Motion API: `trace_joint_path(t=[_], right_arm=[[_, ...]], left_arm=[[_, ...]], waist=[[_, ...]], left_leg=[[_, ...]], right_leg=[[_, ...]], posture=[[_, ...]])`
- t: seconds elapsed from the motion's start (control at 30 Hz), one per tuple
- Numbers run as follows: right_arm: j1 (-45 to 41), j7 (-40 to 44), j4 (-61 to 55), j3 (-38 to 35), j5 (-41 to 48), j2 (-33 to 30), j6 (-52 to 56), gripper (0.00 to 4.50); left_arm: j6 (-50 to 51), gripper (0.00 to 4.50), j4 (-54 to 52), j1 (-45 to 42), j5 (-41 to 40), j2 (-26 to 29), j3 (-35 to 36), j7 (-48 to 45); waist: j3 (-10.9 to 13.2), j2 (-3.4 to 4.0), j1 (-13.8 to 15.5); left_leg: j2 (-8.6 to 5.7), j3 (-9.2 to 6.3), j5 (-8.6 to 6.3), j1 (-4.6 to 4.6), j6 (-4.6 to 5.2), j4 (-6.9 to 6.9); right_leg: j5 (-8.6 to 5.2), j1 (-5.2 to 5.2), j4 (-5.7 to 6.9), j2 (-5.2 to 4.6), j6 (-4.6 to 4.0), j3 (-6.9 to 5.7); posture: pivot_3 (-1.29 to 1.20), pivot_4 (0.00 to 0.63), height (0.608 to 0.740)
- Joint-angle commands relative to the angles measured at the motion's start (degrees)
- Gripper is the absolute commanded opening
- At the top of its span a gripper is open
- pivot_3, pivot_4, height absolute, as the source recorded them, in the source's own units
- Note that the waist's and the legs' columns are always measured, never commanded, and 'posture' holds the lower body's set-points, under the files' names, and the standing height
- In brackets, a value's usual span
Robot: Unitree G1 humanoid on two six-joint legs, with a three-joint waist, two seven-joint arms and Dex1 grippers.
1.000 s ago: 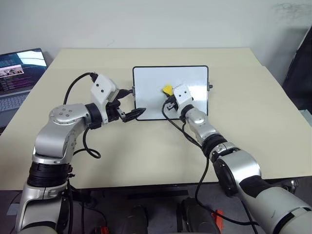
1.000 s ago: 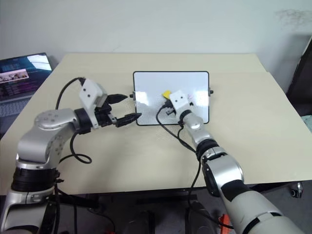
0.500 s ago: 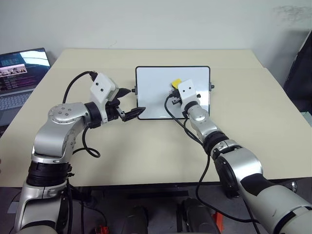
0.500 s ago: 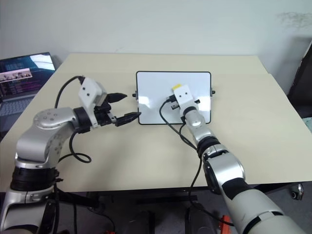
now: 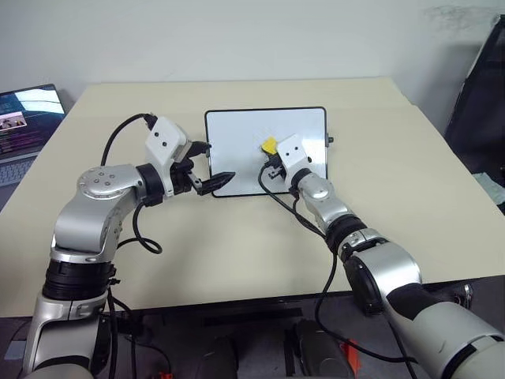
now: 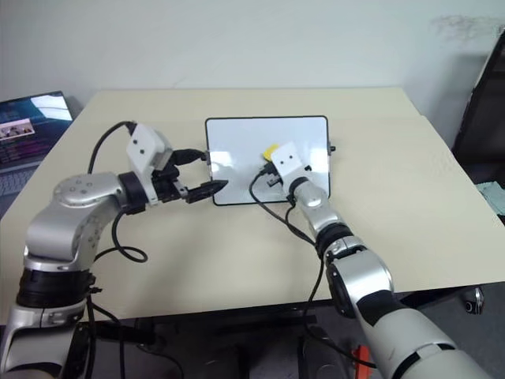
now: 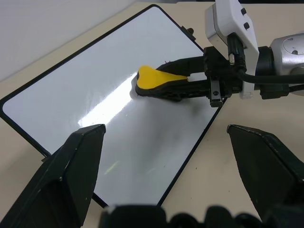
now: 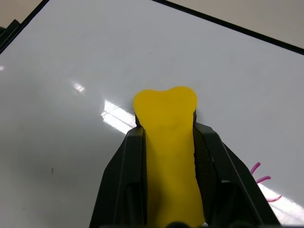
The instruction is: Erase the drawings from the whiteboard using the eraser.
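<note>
I should lift the eraser clear, since its tip is on clean whiteboard (image 8: 164,71). Pink strokes lie beside my right gripper's finger, so I should then wipe those strokes (image 8: 263,181).
The whiteboard (image 5: 237,134) lies flat on the table, black-framed, with a knob on each side. The yellow eraser (image 5: 270,144) rests against its surface right of centre, with my right gripper (image 5: 271,151) shut on it. In the right wrist view the eraser (image 8: 168,142) sits between the black fingers (image 8: 121,180), and of the drawings a few thin pink strokes (image 8: 263,185) show just beside the gripper. My left gripper (image 5: 212,164) stands open at the board's left edge, near the close corner, with nothing between its fingers (image 7: 71,175).
An open laptop (image 5: 24,118) sits at the table's far left. A dark object (image 5: 483,95) stands beyond the right edge. Bare tabletop (image 5: 237,245) stretches in front of the board and to its right.
The whole picture has shifted sideways. My right gripper swept the eraser toward the board's far edge, then back toward the near side. The left gripper stayed at the board's left edge.
</note>
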Motion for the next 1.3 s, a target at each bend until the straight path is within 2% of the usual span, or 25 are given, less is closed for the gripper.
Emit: trace_joint_path(t=[0.03,0.23,0.33,0.73,1.0,1.1,1.2,1.3], right_arm=[[2.31,4.02,2.68,1.24,-0.88,1.09,3.87,0.98],[3.8,11.4,2.25,3.79,-2.19,2.32,3.28,0.98],[4.03,11.9,1.94,4.36,-2.36,2.45,2.84,0.98],[-1.45,-7.47,2.4,1.57,-2.35,-1.66,3.36,0.98],[-2.0,-12.4,3.06,1.29,-2.36,-3.56,5.52,0.98],[-1.91,-10.74,2.97,0.95,-1.6,-3.18,5.34,0.98],[-2.48,-1.85,1.22,-1.07,1.96,-1.7,1.84,0.98],[-2.87,10.68,-3.64,-1.94,5.58,-1.84,-1.59,0.97]], left_arm=[[-0.82,4.5,-1.0,-1.17,-0.19,0.97,1.06,-0.19],[-1.1,4.5,-0.66,-1.38,-0.06,0.84,0.91,-0.16],[-1.21,4.5,-0.53,-1.45,-0.01,0.78,0.85,-0.15],[-1.17,4.5,-0.73,-1.81,0.13,0.73,0.62,-0.07],[-1.15,4.5,-0.78,-1.85,0.09,0.63,0.56,-0.06],[-1.21,4.5,-0.66,-1.93,0.15,0.58,0.49,-0.05],[-1.2,4.5,-0.77,-1.74,0.01,0.85,0.9,-0.13],[-1.53,4.5,-0.27,-1.21,-0.01,2.1,2.15,-0.54]], waist=[[-0.01,-0.01,-0.01],[-0.04,-0.05,-0.28],[-0.04,-0.05,-0.33],[-0.03,-0.06,0.71],[-0.04,-0.07,1.06],[-0.04,-0.07,1.11],[-0.04,-0.07,1.07],[-0.01,-0.03,0.68]], left_leg=[[0.0,0.0,0.0,0.01,0.0,0.0],[0.03,0.04,0.0,0.12,0.0,0.0],[0.05,0.04,0.0,0.15,0.0,-0.01],[-0.01,-0.01,0.09,0.03,0.12,0.01],[-0.02,-0.06,0.1,-0.19,0.15,0.0],[-0.01,-0.07,0.1,-0.23,0.15,0.0],[-0.01,-0.07,0.11,-0.27,0.16,0.0],[-0.01,-0.07,0.11,-0.35,0.16,-0.01]], right_leg=[[0.0,0.0,0.01,0.0,0.0,0.01],[-0.02,0.04,0.02,0.05,-0.05,0.06],[-0.03,0.04,0.03,0.07,-0.06,0.07],[-0.12,0.03,-0.02,0.07,-0.21,0.1],[-0.11,0.01,-0.23,0.07,-0.21,0.08],[-0.11,0.01,-0.32,0.07,-0.21,0.08],[-0.11,0.02,-0.43,0.08,-0.19,0.08],[-0.08,-0.01,-0.49,0.09,-0.14,0.08]], posture=[[0.0,0.15,0.74],[0.0,0.15,0.74],[0.0,0.15,0.74],[0.0,0.15,0.74],[0.0,0.15,0.74],[0.0,0.15,0.74],[0.0,0.15,0.74],[0.0,0.15,0.74]])
